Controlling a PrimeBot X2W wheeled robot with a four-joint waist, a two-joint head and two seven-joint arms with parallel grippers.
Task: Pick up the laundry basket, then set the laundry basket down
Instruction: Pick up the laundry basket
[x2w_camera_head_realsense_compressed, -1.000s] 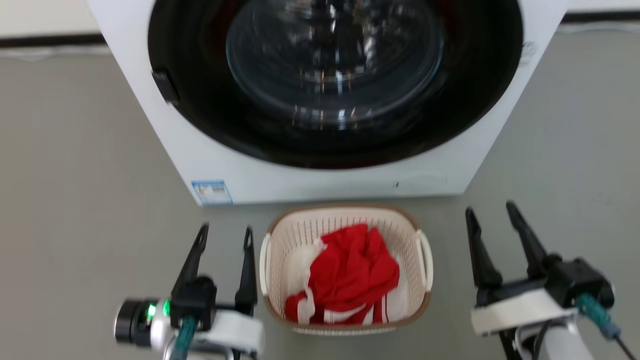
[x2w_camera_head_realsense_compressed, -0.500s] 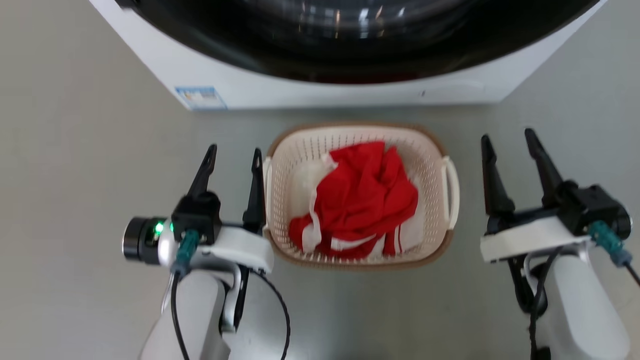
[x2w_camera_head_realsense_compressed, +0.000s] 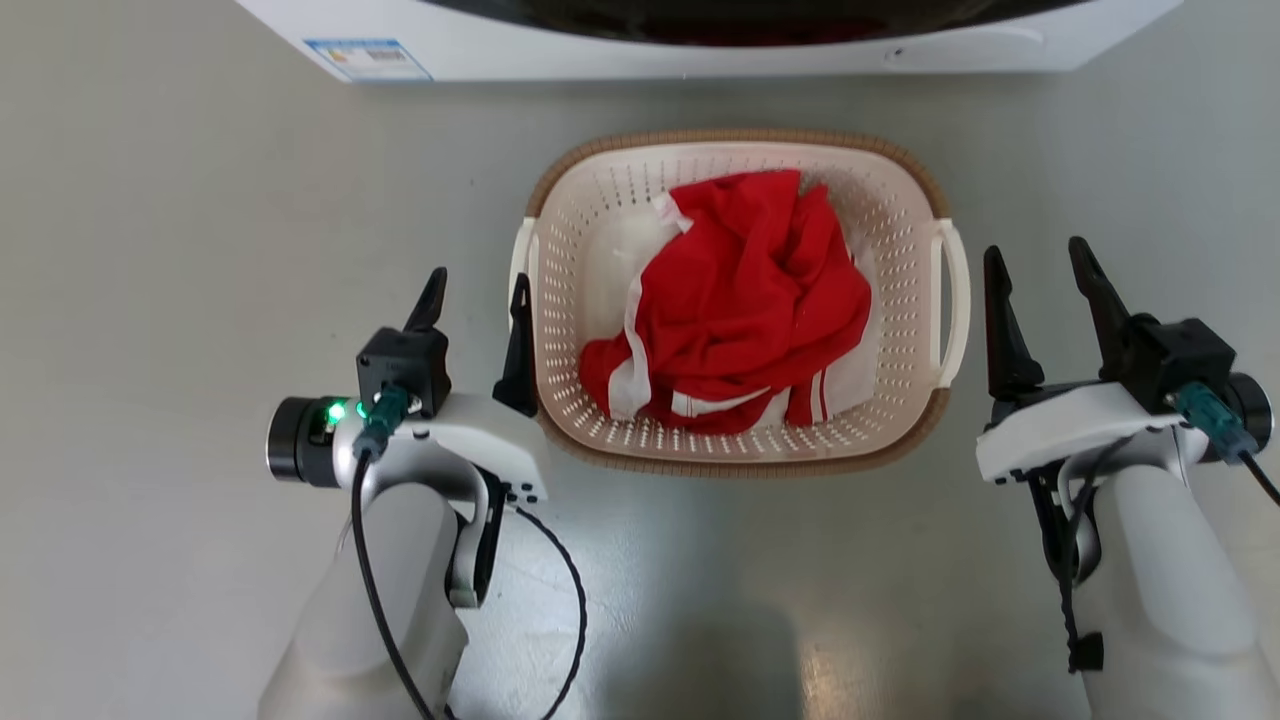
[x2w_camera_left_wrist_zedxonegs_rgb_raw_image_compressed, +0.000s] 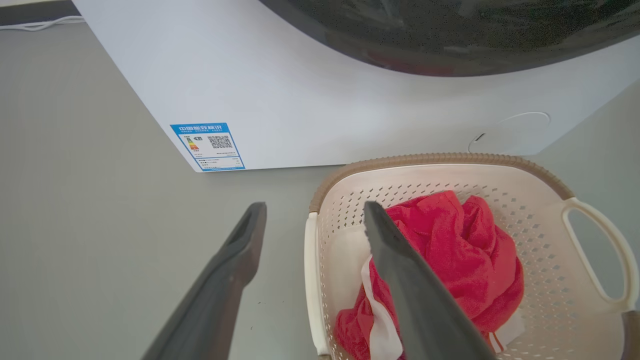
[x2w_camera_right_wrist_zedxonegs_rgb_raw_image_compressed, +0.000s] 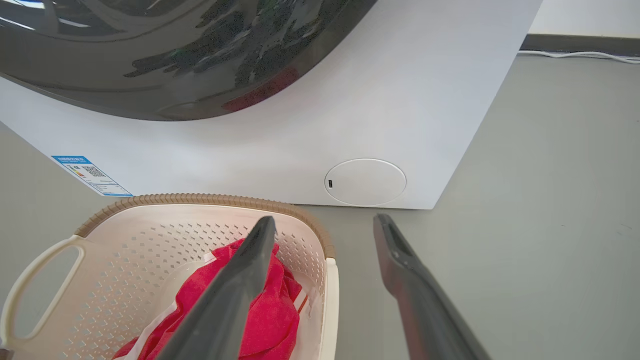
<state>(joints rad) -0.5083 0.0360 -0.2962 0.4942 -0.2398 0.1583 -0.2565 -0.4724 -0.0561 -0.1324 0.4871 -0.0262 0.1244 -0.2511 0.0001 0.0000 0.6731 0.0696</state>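
I expect the red cloth (x2w_camera_head_realsense_compressed: 746, 300) to come along in the same heap when I lift the basket, because the cloth lies bunched up below the brown rim (x2w_camera_head_realsense_compressed: 732, 136).
The laundry basket (x2w_camera_head_realsense_compressed: 740, 137) stands on the grey floor just in front of the washing machine, cream and perforated with a brown rim, holding a red cloth (x2w_camera_head_realsense_compressed: 740, 290) with white stripes. My left gripper (x2w_camera_head_realsense_compressed: 478, 282) is open beside the basket's left handle (x2w_camera_head_realsense_compressed: 520, 260), its inner finger above the basket and clear of the handle. In the left wrist view that handle (x2w_camera_left_wrist_zedxonegs_rgb_raw_image_compressed: 311, 280) lies between the fingers of the left gripper (x2w_camera_left_wrist_zedxonegs_rgb_raw_image_compressed: 314, 207). My right gripper (x2w_camera_head_realsense_compressed: 1035, 250) is open just right of the right handle (x2w_camera_head_realsense_compressed: 952, 300). In the right wrist view the right gripper (x2w_camera_right_wrist_zedxonegs_rgb_raw_image_compressed: 325, 219) straddles the basket's (x2w_camera_right_wrist_zedxonegs_rgb_raw_image_compressed: 200, 199) near wall.
The white washing machine (x2w_camera_head_realsense_compressed: 700, 50) with its dark round door stands close behind the basket, a blue label (x2w_camera_head_realsense_compressed: 368, 58) at its lower left corner. Grey floor (x2w_camera_head_realsense_compressed: 180, 250) stretches to both sides and in front. A cable (x2w_camera_right_wrist_zedxonegs_rgb_raw_image_compressed: 580, 54) runs along the wall.
The head camera has tilted down, so the machine slid up until only its lower front strip shows at the top of the picture. The right gripper now stands closer to the basket's right handle. Both grippers stay open.
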